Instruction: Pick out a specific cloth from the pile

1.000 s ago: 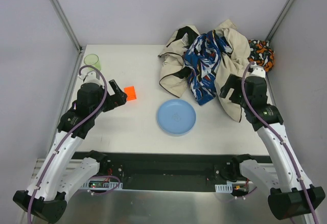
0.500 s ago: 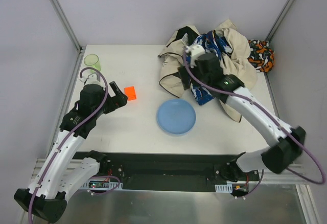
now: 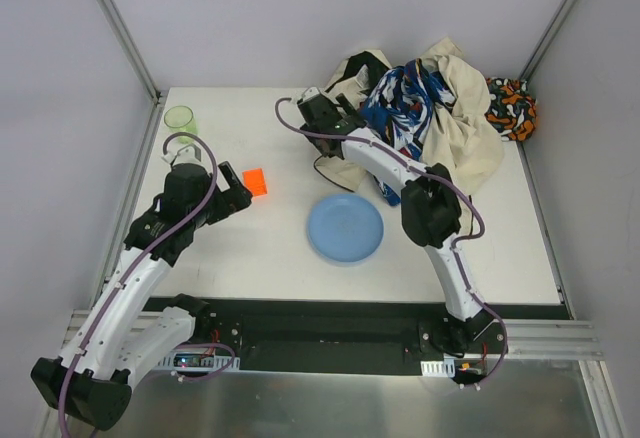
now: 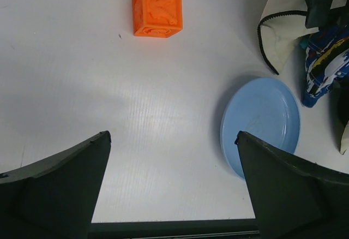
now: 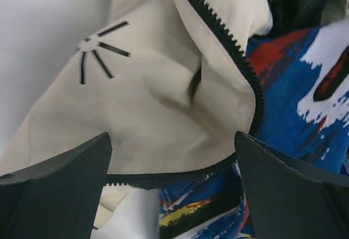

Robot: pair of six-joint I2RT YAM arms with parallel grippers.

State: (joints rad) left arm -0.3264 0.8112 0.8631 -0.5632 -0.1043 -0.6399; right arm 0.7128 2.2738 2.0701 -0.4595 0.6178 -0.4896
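My right gripper should go down next, as the beige garment's trimmed fold stands loose beside the blue-white garment, heading toward that border to close on the fold.
The pile of mixed garments lies at the back right of the table: a beige garment with black trim, a blue-white patterned one and an orange-black one. The cloth is hidden; no plain teal fabric shows in any view. My right gripper hangs open over the pile's left edge. In the right wrist view it is just above the beige fabric and its black zigzag trim, with blue-white patterned cloth to the right. My left gripper is open over bare table, holding nothing.
An orange cube sits just beyond my left gripper. A blue plate lies mid-table, in front of the pile. A green cup stands at the back left corner. Frame posts rise at both back corners.
My right arm has swung from the right side of the pile across it to the pile's left edge, staying open. The left arm has hardly moved.
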